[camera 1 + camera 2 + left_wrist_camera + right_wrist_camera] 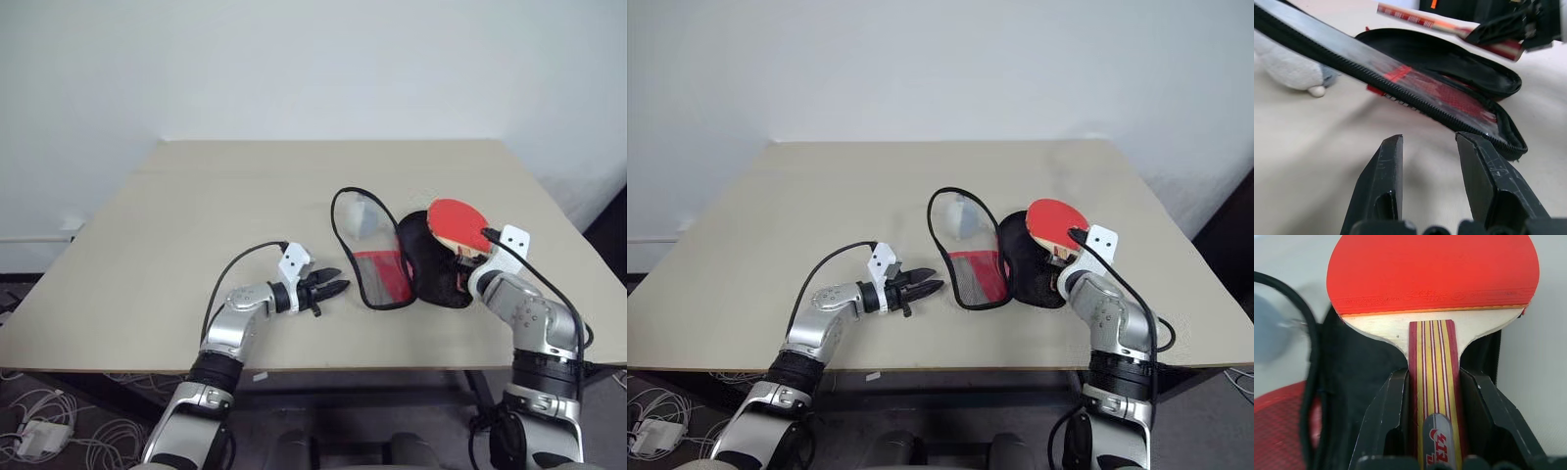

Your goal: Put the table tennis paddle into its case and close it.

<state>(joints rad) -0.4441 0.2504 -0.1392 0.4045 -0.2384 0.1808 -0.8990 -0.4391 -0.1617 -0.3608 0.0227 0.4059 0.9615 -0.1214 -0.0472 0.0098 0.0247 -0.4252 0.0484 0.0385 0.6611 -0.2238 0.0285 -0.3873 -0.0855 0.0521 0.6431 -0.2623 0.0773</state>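
Note:
The flap's black zip edge keeps straight while it is up off the table. The flap will turn over stiffly like a book cover when I lift.
The case lies unzipped on the table, its black-lined half to the right and its clear-panelled flap spread to the left. My right gripper is shut on the striped wooden handle of the table tennis paddle, holding its red face just above the black-lined half. My left gripper hovers open and empty just left of the flap's near edge.
A small white and grey object shows at the far part of the clear flap. The beige table spreads wide to the left and behind. Cables lie on the floor at the lower left.

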